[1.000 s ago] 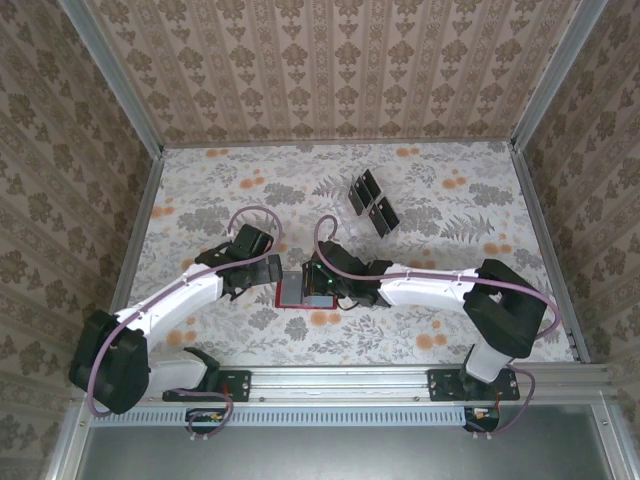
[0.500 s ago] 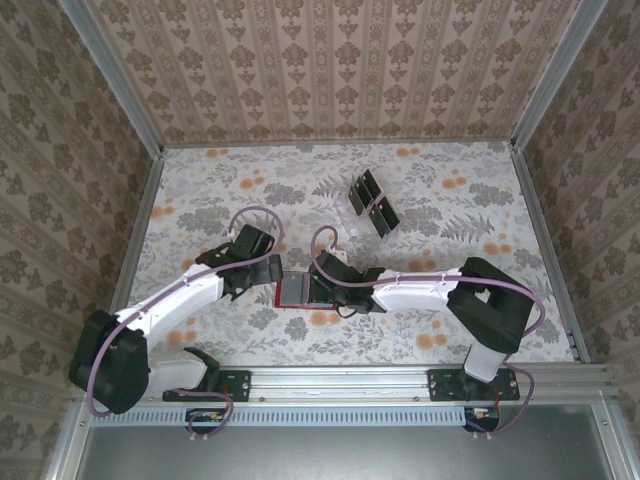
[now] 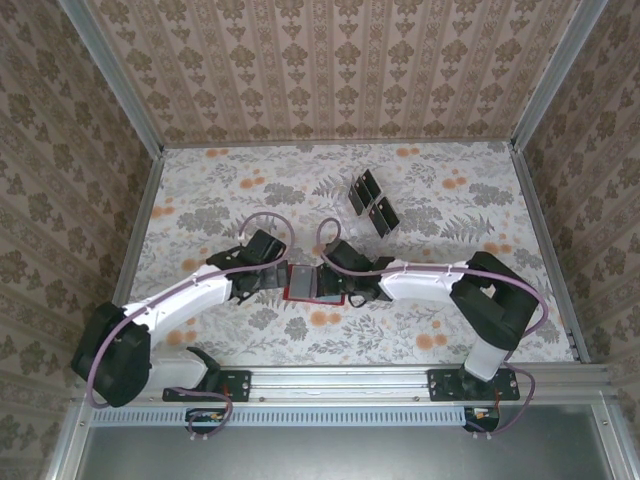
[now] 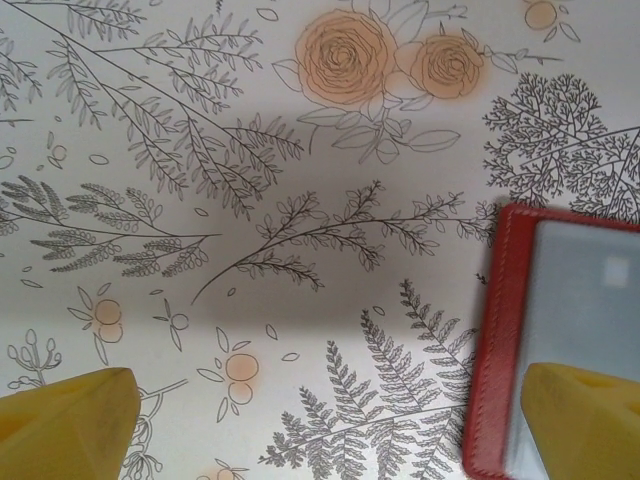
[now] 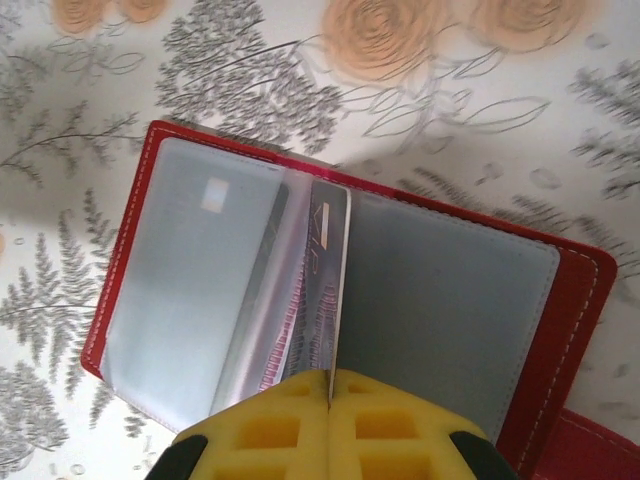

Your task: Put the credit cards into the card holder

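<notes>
The credit card [image 5: 325,265] is at an angle to the card holder's middle fold, so next my right gripper lifts the credit card clear and turns it parallel to the card holder's fold [image 5: 264,300] first.
The red card holder [image 3: 300,295] lies open on the table between both arms, its clear inner sleeves facing up [image 5: 590,290]. My right gripper [image 5: 330,385] is shut on a credit card [image 5: 328,290], held edge-on and upright over the holder's middle fold. In the top view the right gripper [image 3: 326,276] is at the holder's right half. My left gripper [image 4: 325,430] is open just left of the holder [image 4: 495,340], with one yellow fingertip [image 4: 585,415] over the holder's left page and the other fingertip [image 4: 65,425] above bare table. Several more black credit cards [image 3: 370,203] lie at the back.
The spare cards rest on a clear plastic sheet [image 3: 352,213] behind the arms. Metal rails [image 3: 540,240] and patterned walls bound the floral table on the left, right and far sides. The arms' bases sit on the near rail [image 3: 340,382].
The left gripper has moved right, up to the holder's left edge. The right gripper has shifted slightly up and left over the holder with the card still in it.
</notes>
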